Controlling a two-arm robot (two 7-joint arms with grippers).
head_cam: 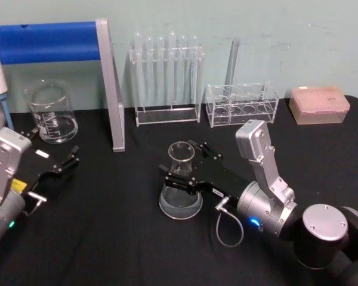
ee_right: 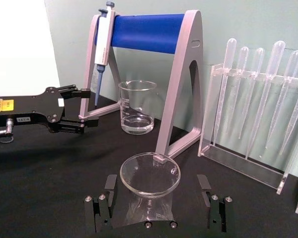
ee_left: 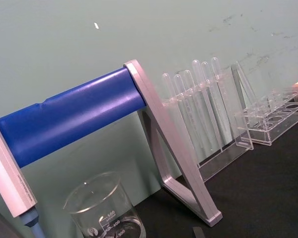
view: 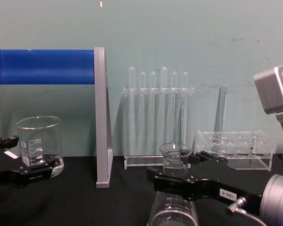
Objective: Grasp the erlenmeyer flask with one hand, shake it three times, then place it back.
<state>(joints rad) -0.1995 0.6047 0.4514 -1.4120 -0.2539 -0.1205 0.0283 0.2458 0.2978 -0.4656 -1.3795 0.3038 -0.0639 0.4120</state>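
The liquid (view: 173, 221) is low in the erlenmeyer flask, as its surface line (view: 173, 213) shows. It should stay down in the flask's wide base, well below the flask's neck, when I shake the flask.
The erlenmeyer flask (head_cam: 180, 199) stands upright on the black table, clear glass with a little liquid at its base. My right gripper (head_cam: 178, 156) is open around its neck, one black finger on each side. In the right wrist view the flask's rim (ee_right: 150, 173) sits between the two fingers (ee_right: 108, 191), with a gap on both sides. In the chest view the right gripper (view: 172, 167) crosses in front of the flask (view: 174, 207). My left gripper (head_cam: 53, 143) rests open at the left, next to the beaker, holding nothing.
A glass beaker (head_cam: 51, 113) stands at the back left under the blue pipette stand (head_cam: 53, 42), where a pipette (ee_right: 103, 44) hangs. Behind the flask are a rack of tubes (head_cam: 167, 77), a clear rack (head_cam: 241, 104) and a tip box (head_cam: 319, 104).
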